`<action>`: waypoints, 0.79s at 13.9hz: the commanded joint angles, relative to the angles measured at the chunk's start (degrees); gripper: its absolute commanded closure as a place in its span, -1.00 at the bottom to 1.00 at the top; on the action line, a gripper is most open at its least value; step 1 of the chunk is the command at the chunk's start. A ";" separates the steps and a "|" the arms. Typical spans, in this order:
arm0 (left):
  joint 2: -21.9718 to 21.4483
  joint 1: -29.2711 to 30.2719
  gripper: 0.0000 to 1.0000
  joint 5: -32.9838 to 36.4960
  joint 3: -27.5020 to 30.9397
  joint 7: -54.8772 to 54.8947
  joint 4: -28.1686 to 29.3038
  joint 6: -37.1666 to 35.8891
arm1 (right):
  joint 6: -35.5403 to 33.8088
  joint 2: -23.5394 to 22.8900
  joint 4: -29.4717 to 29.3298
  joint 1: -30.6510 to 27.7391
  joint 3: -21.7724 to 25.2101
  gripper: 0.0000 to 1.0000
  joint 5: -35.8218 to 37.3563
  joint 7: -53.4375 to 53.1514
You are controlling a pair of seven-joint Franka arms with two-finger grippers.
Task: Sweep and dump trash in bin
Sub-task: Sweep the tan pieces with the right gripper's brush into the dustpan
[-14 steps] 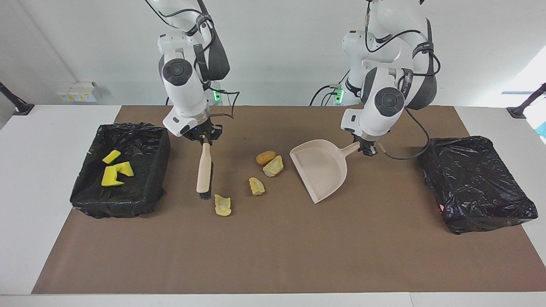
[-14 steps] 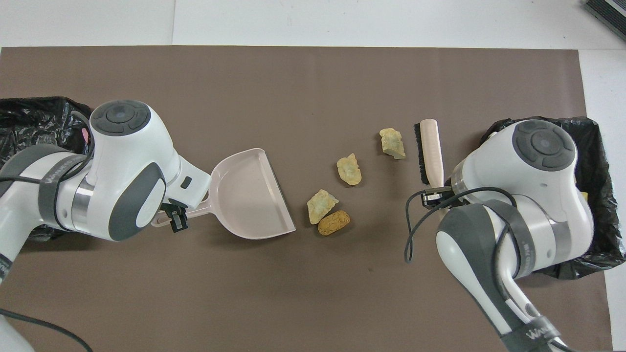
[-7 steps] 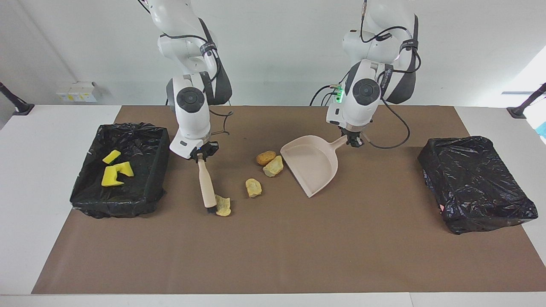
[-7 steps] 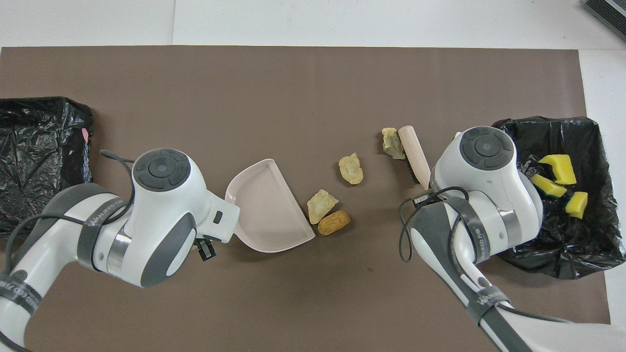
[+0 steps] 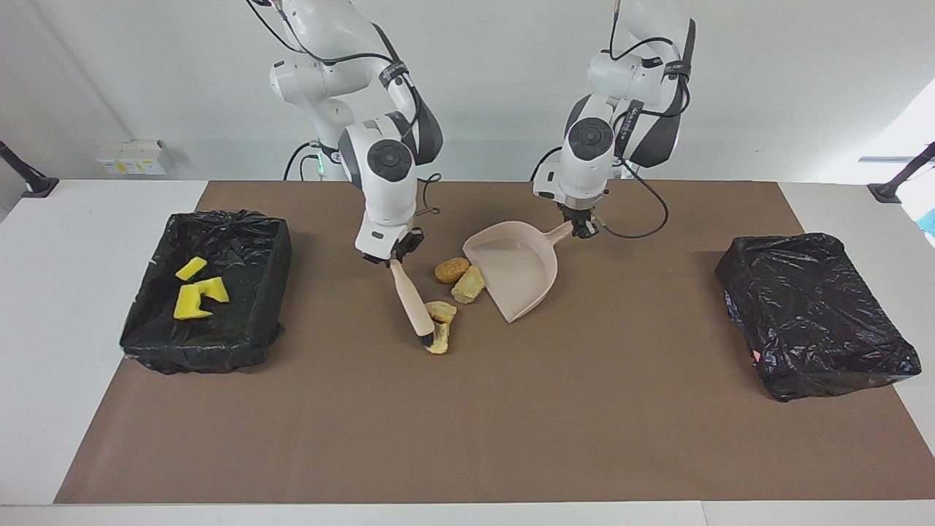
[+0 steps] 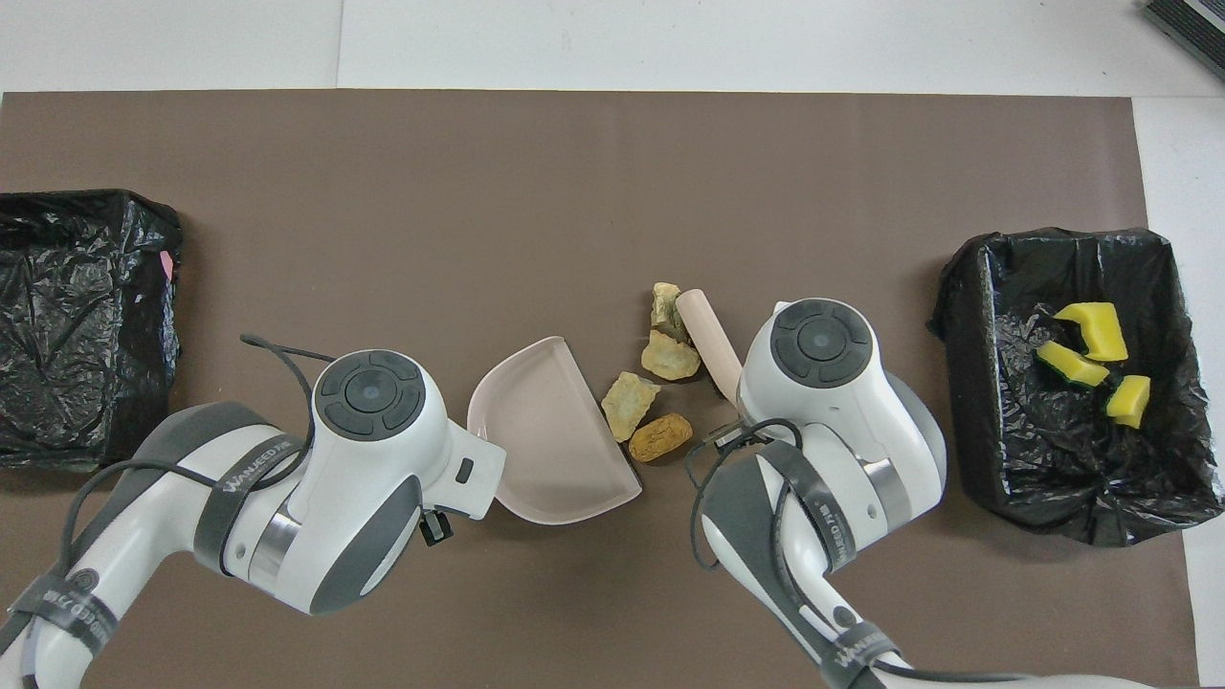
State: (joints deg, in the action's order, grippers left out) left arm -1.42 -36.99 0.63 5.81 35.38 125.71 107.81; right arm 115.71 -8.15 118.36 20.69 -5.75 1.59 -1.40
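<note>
The lump (image 5: 452,269) nearest the robots is beyond the brush's bristles, so the robot's right gripper should first sweep in the others, then pull back and move the bristles behind that lump.
Four tan crumbly lumps of trash lie mid-mat: two (image 5: 452,269) (image 5: 468,285) at the mouth of the beige dustpan (image 5: 515,270), two more (image 5: 441,311) (image 5: 439,340) against the brush (image 5: 409,299). My right gripper (image 5: 392,256) is shut on the brush's handle, its black bristles (image 5: 425,341) down on the mat beside the lump farthest from the robots. My left gripper (image 5: 582,228) is shut on the dustpan's handle, the pan (image 6: 555,440) lying flat on the mat. Three yellow sponge bits (image 5: 193,302) lie in the black-lined bin (image 5: 277,241) at the right arm's end.
A second black-lined bin (image 5: 811,307) stands at the left arm's end of the brown mat (image 5: 467,438). White table shows around the mat. In the overhead view the right arm's wrist (image 6: 823,383) covers its gripper.
The brush has swept the farthest lump toward the dustpan, up against another lump. The dustpan has slid and turned toward the lumps, its mouth now beside the two nearest the robots.
</note>
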 commanded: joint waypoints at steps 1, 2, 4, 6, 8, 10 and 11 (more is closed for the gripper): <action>-2.27 -1.06 1.00 1.04 0.70 -0.22 2.70 1.53 | 0.39 1.21 1.61 2.94 -0.22 1.00 -6.48 4.45; -2.27 -0.98 1.00 1.04 0.70 -0.22 2.70 1.44 | 0.39 1.39 1.70 3.91 -0.31 1.00 -10.17 5.17; -2.27 -0.98 1.00 1.04 0.70 -0.22 2.88 1.44 | 0.92 1.39 1.62 6.10 -0.31 1.00 -15.46 5.79; -2.36 -0.89 1.00 1.04 0.70 -0.22 2.96 1.53 | 1.36 1.48 1.09 7.78 -0.40 1.00 -20.81 5.01; -2.27 -0.71 1.00 1.04 0.70 -0.22 2.96 1.53 | 1.01 1.48 -0.66 8.40 -0.40 1.00 -23.91 3.78; -2.27 -0.80 1.00 1.04 0.70 -0.14 2.96 1.70 | -0.57 2.87 -1.72 7.88 -0.31 1.00 -23.92 3.59; -2.27 -0.80 1.00 1.04 0.70 -0.22 2.96 1.70 | -2.05 3.75 -1.81 7.35 0.04 1.00 -23.92 3.42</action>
State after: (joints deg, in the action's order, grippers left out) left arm -1.63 -37.05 0.87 5.93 35.41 126.41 108.20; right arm 115.80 -6.90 116.83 29.42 -5.99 -20.72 1.83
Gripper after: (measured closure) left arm 0.670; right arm 0.740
